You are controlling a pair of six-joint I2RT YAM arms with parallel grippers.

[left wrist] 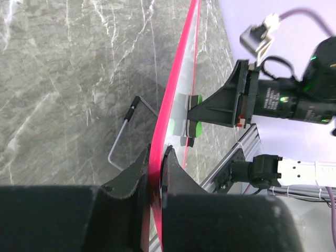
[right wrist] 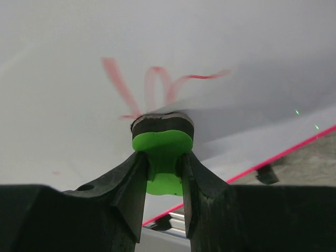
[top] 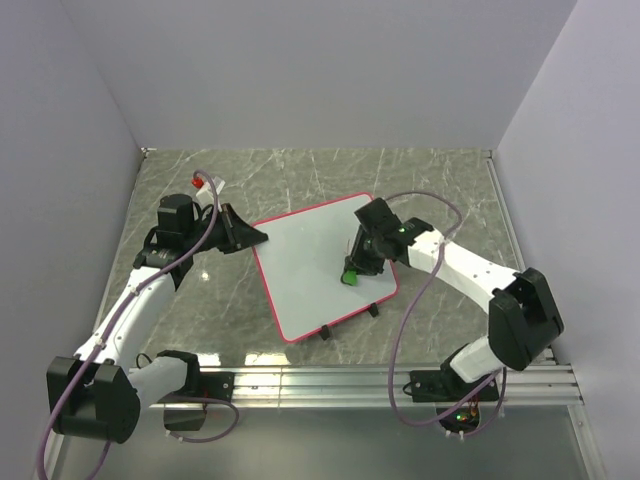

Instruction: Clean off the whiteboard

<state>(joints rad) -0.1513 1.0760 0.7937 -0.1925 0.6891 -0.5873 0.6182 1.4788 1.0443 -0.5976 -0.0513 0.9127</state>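
I should move the eraser back toward the whiteboard's far frame edge (top: pixel 306 208) with my right gripper and then wipe across the red scribble (right wrist: pixel 161 86), because the scribble is still beyond the eraser's pad.
The whiteboard (top: pixel 305 265), white with a pink-red frame, is tilted up at the table's middle, its black clip feet (top: pixel 326 333) at the near edge. My left gripper (top: pixel 255 237) is shut on the board's left frame edge (left wrist: pixel 156 173). My right gripper (top: pixel 352 268) is shut on a green eraser (right wrist: pixel 160 144) and presses its dark pad against the board face. A red scribble (right wrist: pixel 152 86) shows just beyond the eraser in the right wrist view. The eraser (left wrist: pixel 193 118) also shows edge-on in the left wrist view.
A red-and-white cable (top: pixel 205 183) plug and camera mount sits on the left arm's wrist. A bent wire stand (left wrist: pixel 123 139) rests on the marble table under the board. An aluminium rail (top: pixel 400 380) runs along the near edge. Grey walls close in the sides.
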